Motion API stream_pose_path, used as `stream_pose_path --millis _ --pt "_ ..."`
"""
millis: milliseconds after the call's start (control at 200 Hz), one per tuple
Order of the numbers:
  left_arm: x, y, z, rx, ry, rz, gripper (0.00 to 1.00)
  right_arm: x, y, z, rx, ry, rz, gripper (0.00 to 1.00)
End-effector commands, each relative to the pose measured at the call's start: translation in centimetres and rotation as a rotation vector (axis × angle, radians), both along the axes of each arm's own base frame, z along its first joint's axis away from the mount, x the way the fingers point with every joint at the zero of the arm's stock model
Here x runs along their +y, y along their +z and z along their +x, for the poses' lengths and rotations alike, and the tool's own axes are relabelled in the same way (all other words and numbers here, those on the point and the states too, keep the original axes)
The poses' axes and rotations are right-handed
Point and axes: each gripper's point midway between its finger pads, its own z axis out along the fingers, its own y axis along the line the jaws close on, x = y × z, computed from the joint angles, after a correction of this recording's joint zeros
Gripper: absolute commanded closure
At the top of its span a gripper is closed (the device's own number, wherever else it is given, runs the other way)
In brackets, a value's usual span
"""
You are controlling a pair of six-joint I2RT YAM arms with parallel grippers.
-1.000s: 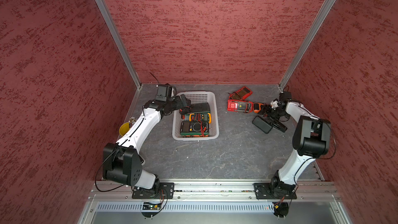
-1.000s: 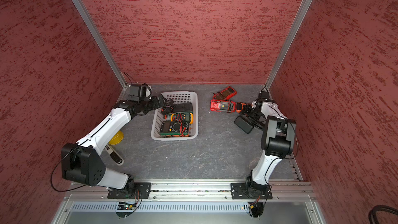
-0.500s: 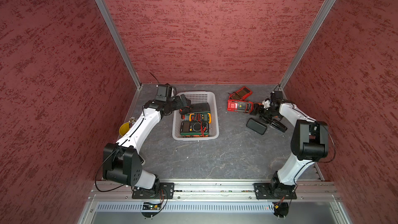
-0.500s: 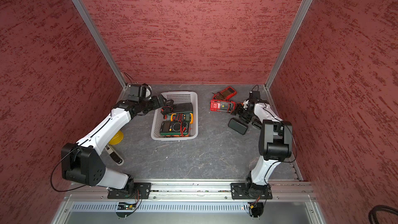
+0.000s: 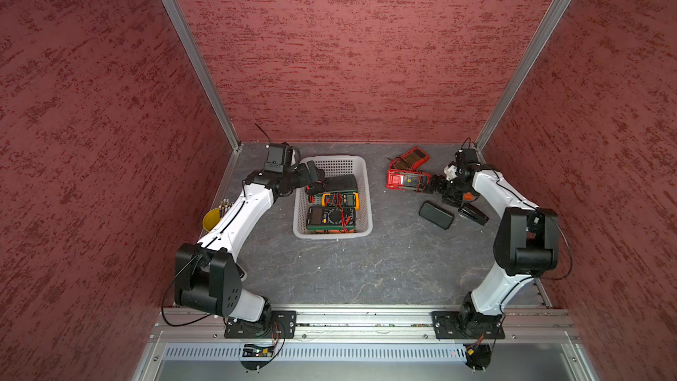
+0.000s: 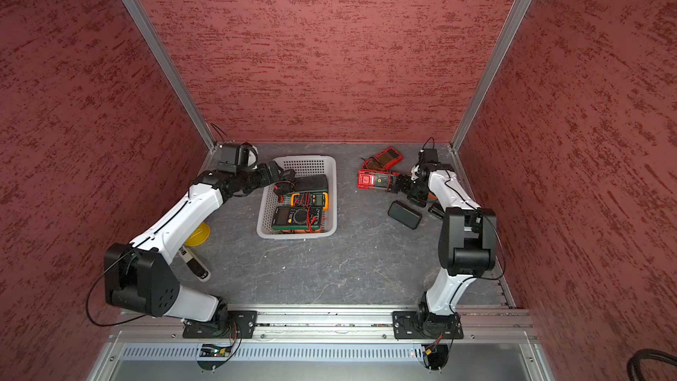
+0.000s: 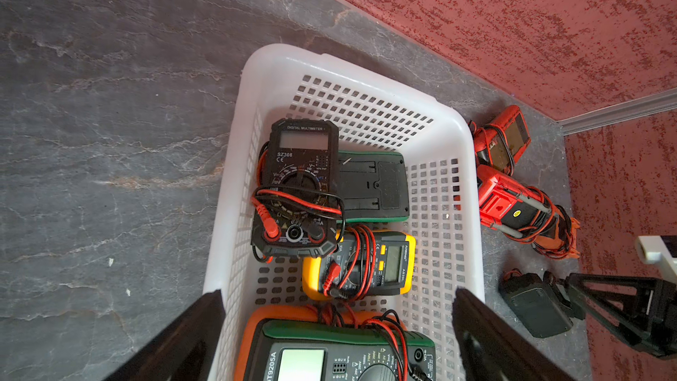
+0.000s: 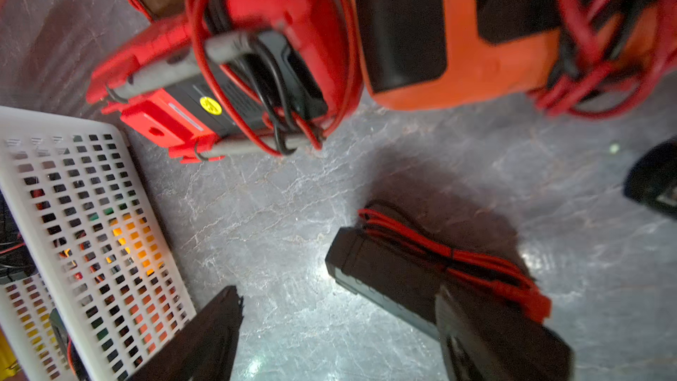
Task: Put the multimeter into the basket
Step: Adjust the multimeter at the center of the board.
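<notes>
The black multimeter's back panel [image 5: 436, 215] points up, red leads behind it, so next my right gripper pushes the multimeter's far edge [image 5: 441, 207], tipping it face up before gripping it.
The white basket [image 5: 333, 235] [image 6: 296, 234] [image 7: 278, 64] holds several multimeters. My left gripper [image 5: 314, 179] [image 7: 337, 309] hovers open over its far left corner, with nothing between the fingers. To the right, a black multimeter [image 5: 436, 214] [image 8: 395, 269] wrapped in red leads stands on its long side edge on the floor. My right gripper [image 5: 426, 185] [image 8: 339, 309] stands open just beyond it, fingertips close to a red multimeter [image 5: 403, 179] [image 8: 227, 97]. Bare floor and one end of the black multimeter show between its fingers. In the right wrist view one finger [image 8: 465, 331] overlaps the black multimeter's edge.
A second red multimeter [image 5: 412, 157] lies by the back wall. An orange one [image 8: 458, 49] and another black one [image 5: 474, 214] sit under the right wrist. A yellow cup [image 5: 211, 219] and a marker-like stick [image 6: 194, 265] lie near the left arm.
My right gripper slid the black multimeter a little to the left, opened and let it go, then moved toward the red multimeter. The left arm has not moved.
</notes>
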Motion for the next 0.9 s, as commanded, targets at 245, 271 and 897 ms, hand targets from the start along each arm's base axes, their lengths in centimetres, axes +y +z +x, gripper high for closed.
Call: stream_pose_path --millis 245,271,897 --pt "0.4 1.1 -0.5 -0.042 -0.011 0.038 0.00 -1.8 -4.0 -1.0 0.132 0.036 -0.022 0.13" --pt "0.4 1.1 -0.5 -0.042 -0.010 0.037 0.00 -1.6 -3.9 -1.3 0.133 0.040 -0.008 0.14" --pt "0.4 1.2 -0.9 -0.038 -0.016 0.038 0.00 3.0 -2.9 -7.0 0.168 0.029 0.185 0.17"
